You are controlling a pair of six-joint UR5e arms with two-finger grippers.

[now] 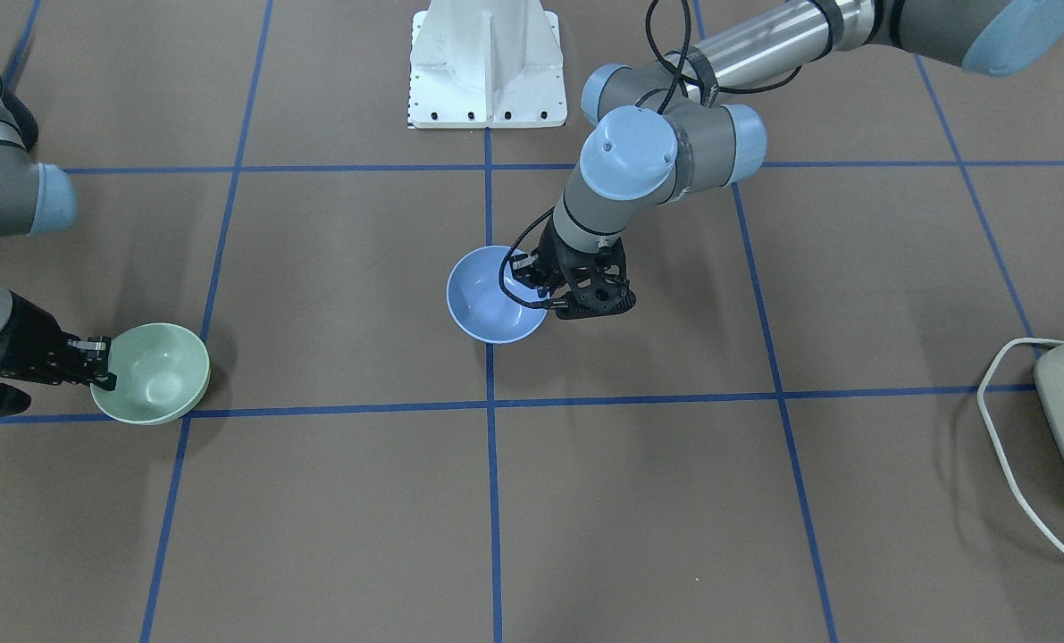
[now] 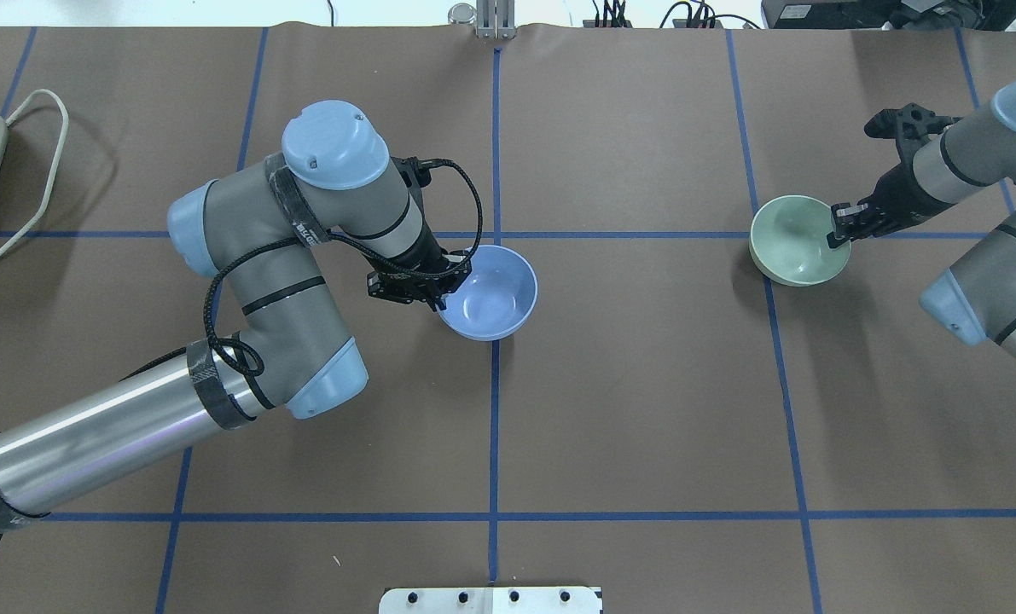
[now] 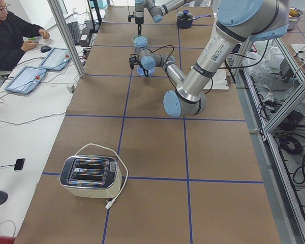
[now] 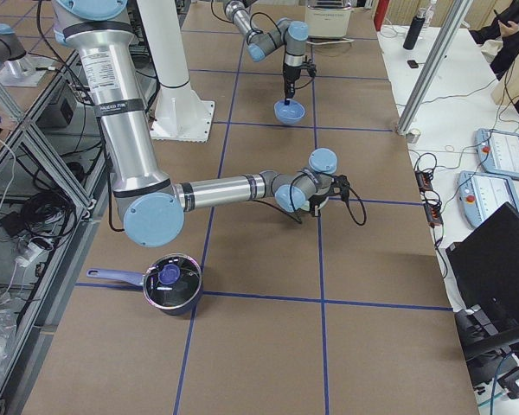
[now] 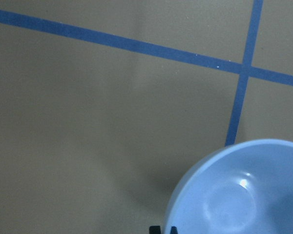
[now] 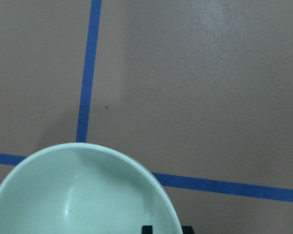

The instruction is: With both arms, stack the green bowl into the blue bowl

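The blue bowl is tilted, and my left gripper is holding it by its rim. Next, I put the blue bowl down flat and move away before I stack the green bowl.
The blue bowl point(image 1: 493, 299) is near the table's middle, by the centre tape line. My left gripper point(image 1: 534, 284) is shut on its rim on the robot's left side and holds it tilted. It also shows in the overhead view point(image 2: 495, 294) and the left wrist view point(image 5: 237, 190). The green bowl point(image 1: 154, 373) is far to the robot's right. My right gripper point(image 1: 100, 361) is closing on its rim and does not hold it yet; it also shows in the overhead view point(image 2: 793, 241) and the right wrist view point(image 6: 80, 195). The bowls are well apart.
A toaster point(image 3: 89, 176) with a white cord stands at the table's end on the robot's left. A dark pot with a lid point(image 4: 171, 284) sits at the end on its right. The white pedestal point(image 1: 487, 62) is at the robot's edge. Operators sit along the far side.
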